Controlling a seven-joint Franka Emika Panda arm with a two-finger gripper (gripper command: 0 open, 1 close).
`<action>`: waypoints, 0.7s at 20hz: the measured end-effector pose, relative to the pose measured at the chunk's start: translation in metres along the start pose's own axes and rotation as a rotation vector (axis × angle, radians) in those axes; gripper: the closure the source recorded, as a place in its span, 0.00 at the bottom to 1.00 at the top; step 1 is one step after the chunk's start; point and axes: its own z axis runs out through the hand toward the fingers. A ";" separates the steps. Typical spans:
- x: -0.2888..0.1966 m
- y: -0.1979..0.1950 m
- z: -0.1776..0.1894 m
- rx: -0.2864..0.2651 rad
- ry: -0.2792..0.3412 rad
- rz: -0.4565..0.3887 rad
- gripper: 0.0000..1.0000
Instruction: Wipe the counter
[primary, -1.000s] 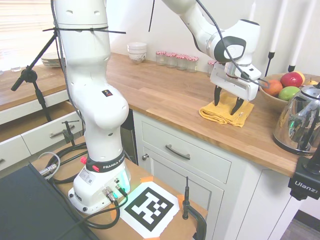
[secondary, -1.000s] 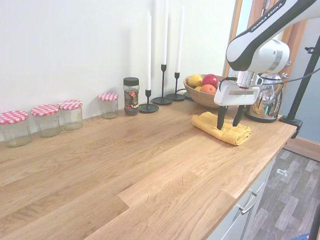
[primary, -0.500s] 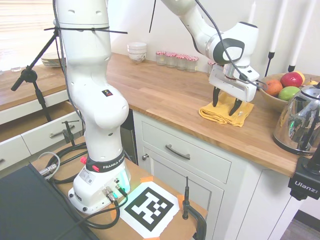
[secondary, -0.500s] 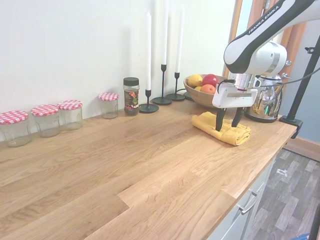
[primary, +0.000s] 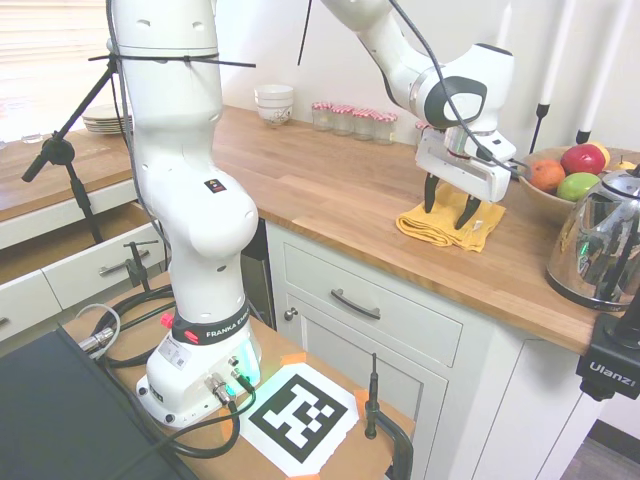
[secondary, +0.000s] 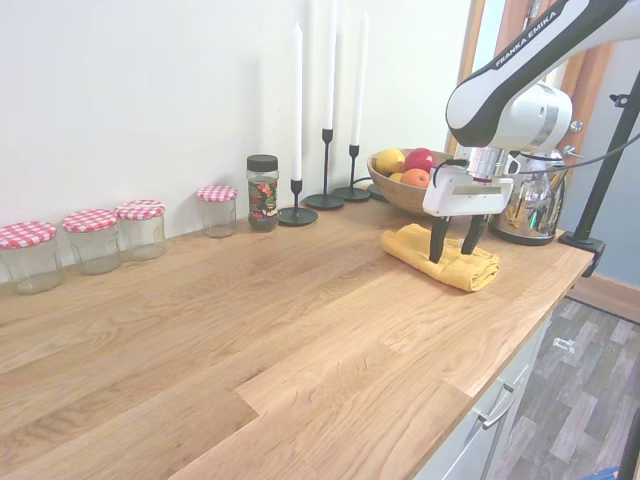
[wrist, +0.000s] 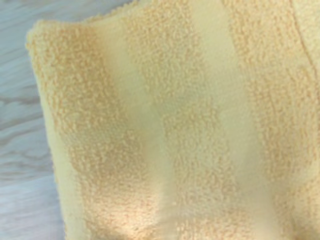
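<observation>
The robot's spread fingers sit on both sides of the cloth's loose folds, so the yellow cloth will gather between them and slide along as one piece when the robot wipes.
The counter is a long warm-brown butcher-block top over white cabinets, seen lengthwise in the second exterior view. A folded yellow terry cloth lies on it near the front edge, in front of the fruit bowl. My gripper points straight down, open, with both black fingertips pressed onto the cloth. The spread fingers straddle the cloth's middle, and the gripper holds nothing between them. In the wrist view the cloth fills the frame, with a strip of counter beside it.
A wooden fruit bowl and a steel kettle stand close beside the cloth. Black candlesticks, a spice jar and several checked-lid jars line the wall. Stacked white bowls sit at the far end.
My gripper and the cloth under it have slid a little along the counter, away from the kettle and toward the jars. The fingers remain spread.
</observation>
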 end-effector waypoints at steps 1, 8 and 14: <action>-0.001 -0.001 0.000 0.000 0.000 -0.003 1.00; -0.009 -0.013 0.002 0.002 -0.006 -0.025 1.00; -0.019 -0.026 0.004 0.007 -0.013 -0.038 1.00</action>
